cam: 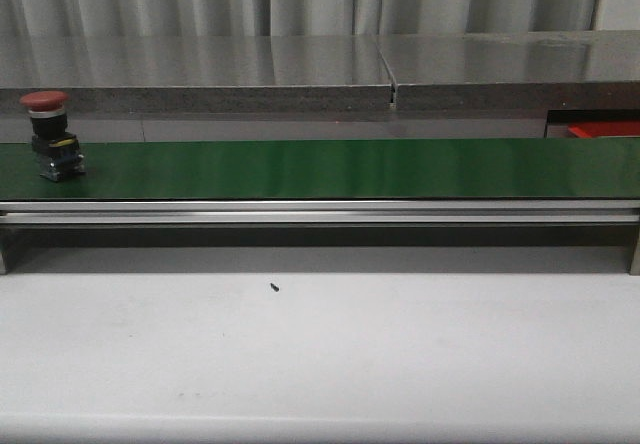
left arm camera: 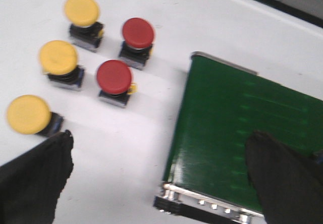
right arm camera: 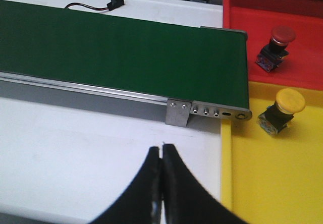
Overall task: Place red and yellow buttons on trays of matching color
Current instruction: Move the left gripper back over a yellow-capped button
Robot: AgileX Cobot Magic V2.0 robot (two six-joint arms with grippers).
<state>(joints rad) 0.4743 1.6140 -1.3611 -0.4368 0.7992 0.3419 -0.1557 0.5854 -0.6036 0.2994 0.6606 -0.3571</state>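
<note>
I can see that the yellow button (left arm camera: 35,117) farthest from the green belt stands clear of its neighbours, so I should keep moving my left gripper toward its cap (left arm camera: 28,114) until the fingers are on both sides of it.
A red button (cam: 49,134) stands upright at the far left of the green conveyor belt (cam: 330,168). In the left wrist view two red buttons (left arm camera: 114,77) (left arm camera: 137,34) and three yellow buttons (left arm camera: 59,58) (left arm camera: 82,11) (left arm camera: 29,115) stand on the white table beside the belt's end (left arm camera: 237,128). My left gripper (left arm camera: 159,148) is open and empty above that end. In the right wrist view a red button (right arm camera: 276,41) lies in the red tray (right arm camera: 303,67) and a yellow button (right arm camera: 281,109) in the yellow tray (right arm camera: 272,183). My right gripper (right arm camera: 161,149) is shut on nothing over the white table.
A grey stone ledge (cam: 300,64) runs behind the belt. A small black speck (cam: 273,286) lies on the white table in front. A black connector with a cable (right arm camera: 113,3) lies behind the belt's right end. The belt's metal end bracket (right arm camera: 207,112) borders the yellow tray.
</note>
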